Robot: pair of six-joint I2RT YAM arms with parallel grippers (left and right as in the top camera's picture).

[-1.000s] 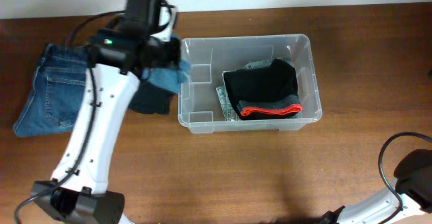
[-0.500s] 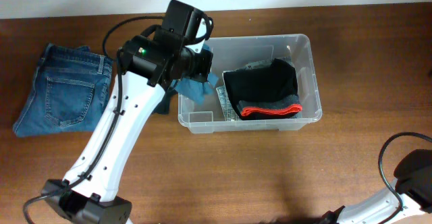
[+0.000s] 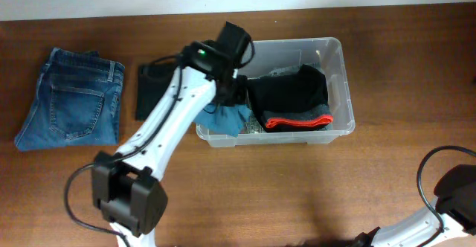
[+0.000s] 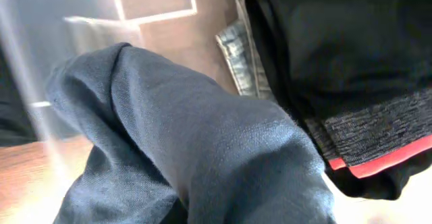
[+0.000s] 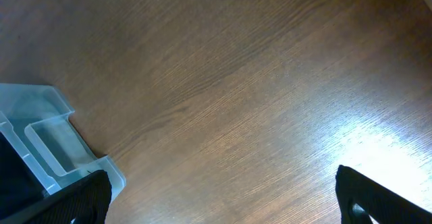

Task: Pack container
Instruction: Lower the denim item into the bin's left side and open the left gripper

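Note:
The blue cloth hangs in a bunch over the container's front side [image 3: 223, 133], so next my left gripper lets go of it inside and pushes it down next to the black garment.
The clear container [image 3: 346, 76] stands at the table's back centre. Its right half holds a folded black garment [image 3: 294, 91] with a red band [image 3: 297, 122]. My left gripper [image 3: 232, 92] hangs over the container's left half, shut on a blue cloth [image 3: 223, 118] that droops across the front left wall. In the left wrist view the blue cloth [image 4: 202, 136] fills the foreground and hides the fingers, and the black garment [image 4: 337, 48] lies to its right. My right gripper [image 5: 233, 204] stands open over bare wood, near a corner of the container [image 5: 47, 136].
Folded blue jeans [image 3: 71, 98] lie at the far left of the table. A dark folded garment [image 3: 152, 91] lies between them and the container. A grey denim piece [image 4: 236, 48] sits under the black garment. The right arm [image 3: 454, 195] is at the bottom right corner.
My left arm has swung right from beside the container to over its left half, carrying the blue cloth. The dark folded garment is now uncovered. The right arm has not moved.

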